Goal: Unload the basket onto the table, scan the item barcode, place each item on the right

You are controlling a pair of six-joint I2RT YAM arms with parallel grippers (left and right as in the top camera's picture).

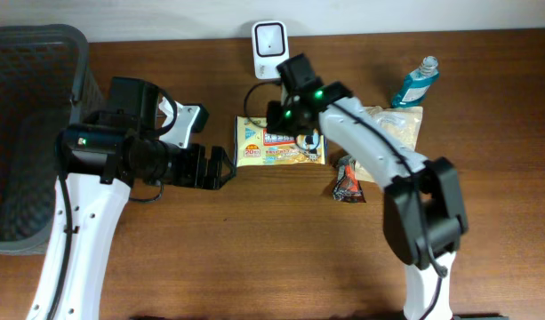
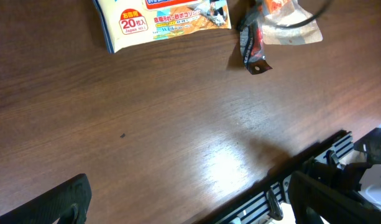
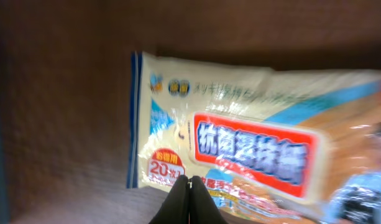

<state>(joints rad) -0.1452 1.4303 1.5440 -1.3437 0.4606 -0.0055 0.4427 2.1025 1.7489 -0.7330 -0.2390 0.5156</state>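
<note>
The flat packet [image 1: 279,151] lies under my shut right gripper, so that gripper should back away and my left gripper should reach for the packet's badge end [image 1: 248,149].
The item, a cream wet-wipes packet [image 1: 279,142] with a red label and a "20" badge, lies flat at the table's middle back. My right gripper [image 1: 279,123] hangs just over its top edge. In the right wrist view its black fingertips [image 3: 188,182] are pressed together, shut, with nothing seen between them, above the packet [image 3: 252,149] near the badge. No barcode shows on the packet's upper face. My left gripper [image 1: 220,167] stands open just left of the packet. In the left wrist view its fingers [image 2: 59,202] are spread wide over bare wood, with the packet [image 2: 159,18] ahead.
A white scanner [image 1: 269,44] stands at the back edge behind the packet. A dark basket [image 1: 32,133] fills the left side. Right of the packet lie a small red-black wrapper [image 1: 348,180], a clear snack bag [image 1: 396,124] and a blue bottle [image 1: 416,82].
</note>
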